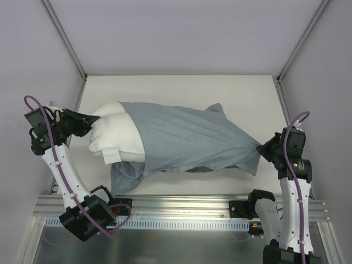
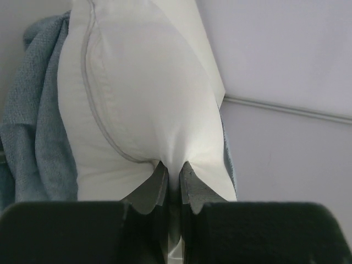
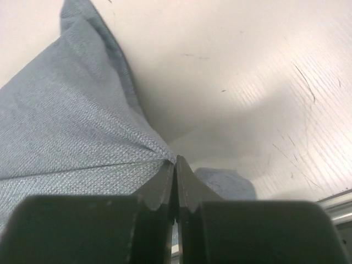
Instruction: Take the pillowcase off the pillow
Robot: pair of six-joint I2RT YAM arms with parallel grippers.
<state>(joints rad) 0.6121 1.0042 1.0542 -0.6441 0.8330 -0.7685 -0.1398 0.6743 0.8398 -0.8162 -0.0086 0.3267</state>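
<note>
Next, my right gripper pulls the pillowcase's far corner [image 1: 216, 108] once I ease back, because the pillowcase is stretched tight from its near corner [image 1: 253, 161] while its far corner trails behind.
The blue-grey pillowcase [image 1: 187, 140] stretches across the table and covers the right part of the white pillow [image 1: 116, 135], whose left end sticks out bare with a small white tag. My left gripper [image 1: 88, 118] is shut on the pillow's left end; in the left wrist view the jaws [image 2: 172, 168] pinch a fold of the white pillow [image 2: 143, 93], with the pillowcase [image 2: 33, 126] bunched at the left. My right gripper [image 1: 265, 147] is shut on the pillowcase's right edge, pulled taut; the right wrist view shows it [image 3: 175, 160] pinching the grey fabric [image 3: 66, 132].
The white table [image 1: 181, 91] is enclosed by grey walls with metal corner posts. A metal rail [image 1: 181, 206] runs along the near edge by the arm bases. A loose flap of pillowcase hangs toward the near edge at lower left [image 1: 124, 179].
</note>
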